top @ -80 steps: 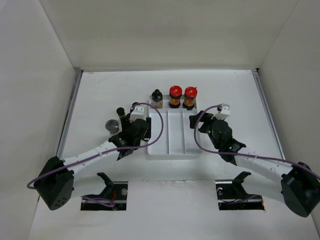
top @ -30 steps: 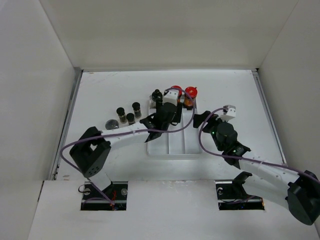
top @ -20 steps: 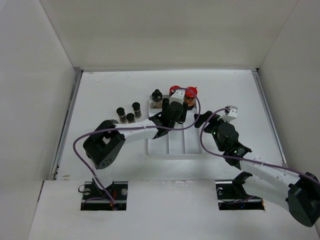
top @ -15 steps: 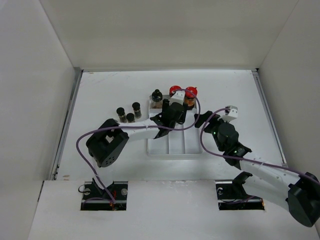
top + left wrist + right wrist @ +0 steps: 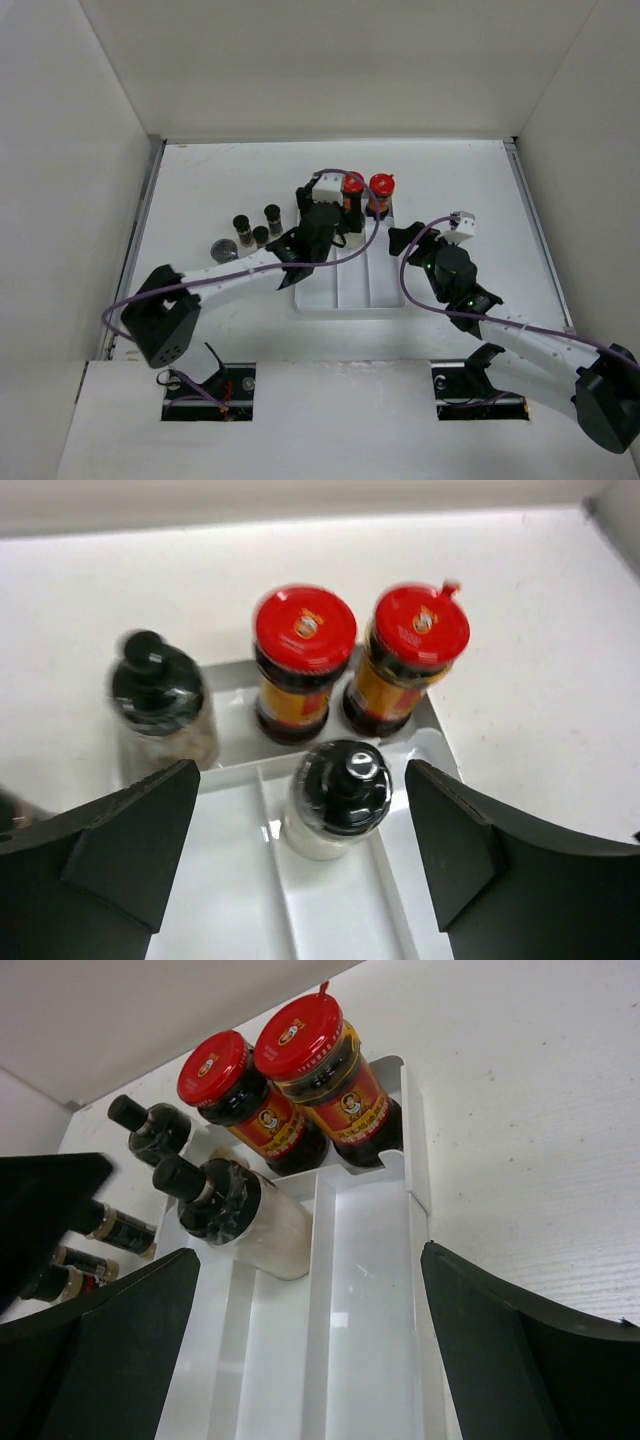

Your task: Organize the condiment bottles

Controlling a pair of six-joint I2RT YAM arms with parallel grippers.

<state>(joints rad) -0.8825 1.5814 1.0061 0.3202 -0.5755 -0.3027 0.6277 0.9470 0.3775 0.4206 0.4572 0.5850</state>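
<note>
The black-capped bottle with white contents [image 5: 338, 802] is standing upright in the middle slot, so my left gripper should keep going toward the wide black-topped jar until it closes there.
In the left wrist view, my left gripper [image 5: 302, 780] is open, its fingers standing apart on either side of a black-capped bottle with white contents [image 5: 338, 798]. That bottle stands upright in the middle slot of the white tray [image 5: 330, 910]. Two red-capped jars [image 5: 305, 660] [image 5: 410, 655] stand in the tray's back section, and a black-capped bottle with brown contents [image 5: 155, 705] stands to their left. From above, the left gripper [image 5: 325, 208] hangs over the tray's back. My right gripper [image 5: 403, 240] is open beside the tray's right edge and holds nothing.
Three small black-capped bottles [image 5: 241, 222] [image 5: 272, 213] [image 5: 261, 235] and a silver-capped jar [image 5: 222, 250] stand on the table left of the tray [image 5: 350, 290]. White walls close in the table on the left, the right and the back.
The left gripper has opened and let go of the white-contents bottle in the tray. Its wrist has risen and its elbow has swung out. The right arm has stayed still.
</note>
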